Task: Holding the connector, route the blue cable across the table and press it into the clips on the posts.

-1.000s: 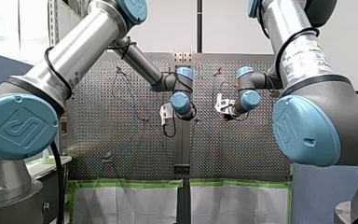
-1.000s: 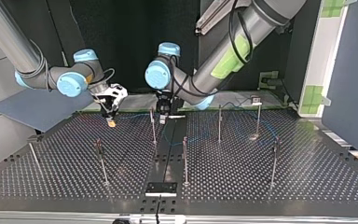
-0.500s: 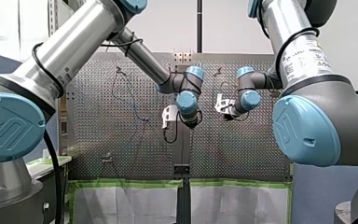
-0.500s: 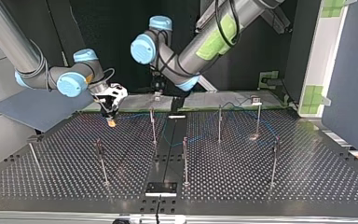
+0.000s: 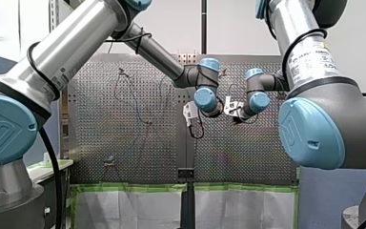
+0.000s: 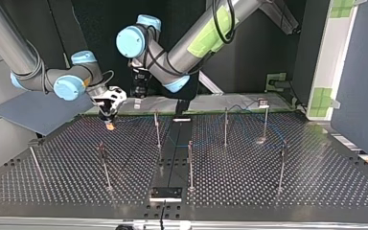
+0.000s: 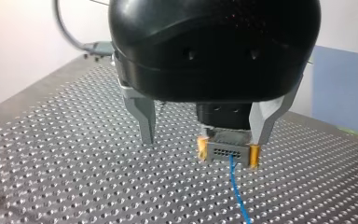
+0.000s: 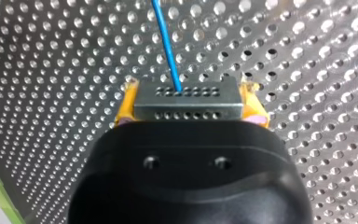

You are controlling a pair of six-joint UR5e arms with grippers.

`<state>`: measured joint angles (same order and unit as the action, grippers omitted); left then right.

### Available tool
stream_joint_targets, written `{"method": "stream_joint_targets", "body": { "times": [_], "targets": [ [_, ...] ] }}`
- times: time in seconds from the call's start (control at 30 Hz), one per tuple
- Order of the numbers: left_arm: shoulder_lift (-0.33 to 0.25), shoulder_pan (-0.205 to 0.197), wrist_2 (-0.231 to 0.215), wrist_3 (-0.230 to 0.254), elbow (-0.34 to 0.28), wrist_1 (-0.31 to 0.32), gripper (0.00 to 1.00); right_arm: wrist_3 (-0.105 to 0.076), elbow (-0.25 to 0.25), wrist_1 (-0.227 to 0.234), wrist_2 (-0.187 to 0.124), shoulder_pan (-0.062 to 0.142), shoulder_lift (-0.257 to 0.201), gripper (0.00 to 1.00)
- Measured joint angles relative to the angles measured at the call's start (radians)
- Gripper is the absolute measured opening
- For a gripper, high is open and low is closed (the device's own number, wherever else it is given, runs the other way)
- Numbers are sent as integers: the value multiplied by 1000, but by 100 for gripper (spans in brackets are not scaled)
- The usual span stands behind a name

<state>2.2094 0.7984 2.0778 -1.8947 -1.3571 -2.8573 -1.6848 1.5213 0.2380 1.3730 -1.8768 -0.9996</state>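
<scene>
My gripper will carry the slim blue cable [image 8: 165, 42], and the cable will stay in place and bend gently aside, because it ends inside the grey connector's row of holes [image 8: 179, 91].
The grey connector [image 8: 186, 100] sits between the yellow pads [image 8: 125, 111] of my right gripper [image 8: 186, 112], which is shut on it well above the perforated table. The blue cable [image 8: 165, 42] leaves the connector's face. In the left wrist view my left gripper [image 7: 204, 139] hangs open, its metal fingers [image 7: 145, 119] bare, with the held connector [image 7: 227, 150] just beyond them. At the top view's left my right gripper [image 6: 109, 122] hovers over the table, and my left gripper [image 6: 136, 93] is close beside it, higher up. The cable [image 6: 268, 138] trails loosely among the posts.
Several thin upright posts stand on the table [image 6: 316, 182], among them one near the middle [image 6: 157, 129], one in front of it [image 6: 190, 163] and one at the left [image 6: 104, 165]. A dark seam strip [image 6: 170, 167] runs down the middle. A blue panel [image 6: 33, 112] lies at the left.
My left arm has swung from the table's middle toward the top view's left, rising and closing in on my right gripper. My right gripper has shifted slightly, still holding the connector.
</scene>
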Motion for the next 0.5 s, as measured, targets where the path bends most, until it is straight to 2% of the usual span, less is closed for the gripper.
{"method": "stream_joint_targets", "body": {
  "times": [0.23, 0.5],
  "targets": [
    [56, -27, -2, -55, 61, -44, 100, 6, 0, -3, 0, 4, 0, 0],
    [126, -33, -12, -77, 132, -83, 100, 12, 0, -7, 0, 5, 0, 0]
  ]
}}
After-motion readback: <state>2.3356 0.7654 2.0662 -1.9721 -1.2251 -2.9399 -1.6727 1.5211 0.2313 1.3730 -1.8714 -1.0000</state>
